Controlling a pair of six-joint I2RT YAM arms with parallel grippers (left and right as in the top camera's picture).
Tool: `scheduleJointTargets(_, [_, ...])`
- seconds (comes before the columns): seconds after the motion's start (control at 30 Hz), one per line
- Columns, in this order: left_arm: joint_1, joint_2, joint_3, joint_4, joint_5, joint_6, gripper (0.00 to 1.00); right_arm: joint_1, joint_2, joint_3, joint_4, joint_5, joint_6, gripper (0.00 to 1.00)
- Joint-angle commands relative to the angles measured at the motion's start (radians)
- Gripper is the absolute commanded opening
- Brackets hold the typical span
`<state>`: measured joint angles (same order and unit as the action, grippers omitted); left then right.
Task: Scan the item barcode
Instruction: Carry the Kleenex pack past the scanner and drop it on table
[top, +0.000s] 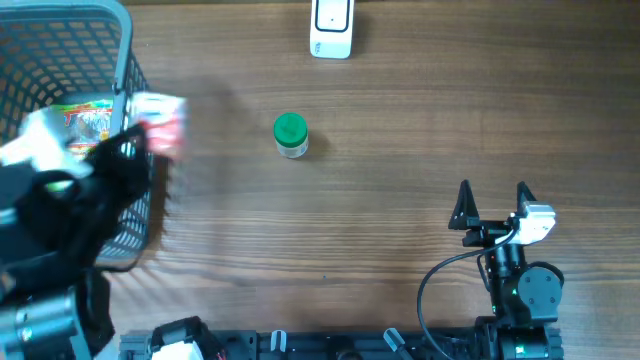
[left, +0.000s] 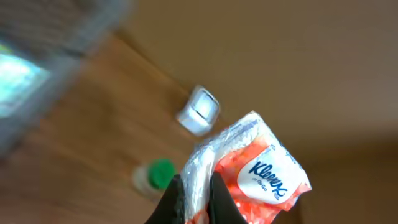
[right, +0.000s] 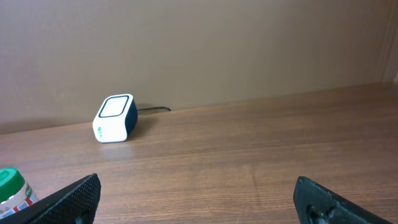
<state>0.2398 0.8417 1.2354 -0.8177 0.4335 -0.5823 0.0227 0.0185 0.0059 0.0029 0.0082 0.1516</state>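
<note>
My left gripper goes on past the green-lidded jar before it lets go of the Kleenex pack (top: 163, 122) on the open wood (top: 345, 187), as the pack is beyond the basket's rim.
An orange and white Kleenex tissue pack (left: 264, 171) hangs in the air, and my left gripper (left: 198, 198) is shut on its clear plastic end. Overhead, the pack (top: 162, 120) looks blurred just right of the basket rim, with the left gripper (top: 138, 145) below it. The white barcode scanner (top: 331, 28) stands at the far edge of the table, and it also shows in the wrist views (left: 199, 111) (right: 115, 118). My right gripper (top: 493, 207) rests open at the near right with nothing between its fingers (right: 74, 198).
A grey mesh basket (top: 128, 60) stands at the far left with a printed packet (top: 85, 122) inside. A small green-lidded jar (top: 290, 135) stands on the wooden table between basket and scanner, and it also shows in the wrist views (left: 157, 176) (right: 9, 186).
</note>
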Motion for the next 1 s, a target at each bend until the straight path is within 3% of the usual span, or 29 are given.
scheduleJointTargets(0.0, [-0.316,0.111,-0.099,0.053,-0.105,0.002,0.04,-0.003,-0.005,-0.001,0.004,0.006,-0.014,1.00])
scheduleJointTargets(0.1, [-0.550,0.276,-0.154,0.096,-0.237,0.008,0.04,-0.003,-0.005,-0.001,0.004,0.006,-0.014,1.00])
scheduleJointTargets(0.2, [-0.753,0.526,-0.160,0.179,-0.259,0.123,0.04,-0.003,-0.005,-0.001,0.004,0.006,-0.014,1.00])
scheduleJointTargets(0.43, [-0.872,0.913,-0.160,0.365,-0.372,0.141,0.04,-0.003,-0.005,-0.001,0.004,0.006,-0.014,1.00])
scheduleJointTargets(0.47, [-0.872,0.934,-0.160,0.383,-0.372,0.141,0.08,-0.003,-0.005,-0.001,0.004,0.006,-0.014,1.00])
scheduleJointTargets(0.53, [-0.870,0.936,-0.156,0.399,-0.381,0.145,0.45,-0.003,-0.005,-0.001,0.004,0.006,-0.014,1.00])
scheduleJointTargets(0.57, [-0.870,0.924,-0.142,0.397,-0.384,0.177,0.56,-0.003,-0.005,-0.001,0.004,0.006,-0.014,1.00])
scheduleJointTargets(0.6, [-0.869,0.905,-0.114,0.375,-0.383,0.207,0.95,-0.003,-0.005,-0.001,0.004,0.006,-0.014,1.00])
scheduleJointTargets(0.63, [-0.869,0.888,-0.087,0.348,-0.383,0.222,1.00,-0.003,-0.005,-0.001,0.004,0.006,-0.014,1.00])
scheduleJointTargets(0.7, [-0.869,0.843,-0.004,0.251,-0.383,0.267,1.00,-0.003,-0.005,-0.001,0.004,0.006,-0.014,1.00])
scheduleJointTargets(0.87, [-0.868,0.704,0.418,-0.172,-0.386,0.410,1.00,-0.003,-0.005,-0.001,0.004,0.006,-0.014,1.00])
scheduleJointTargets(0.97, [-0.838,0.630,0.621,-0.325,-0.529,0.417,1.00,-0.003,-0.005,-0.001,0.004,0.006,-0.014,1.00])
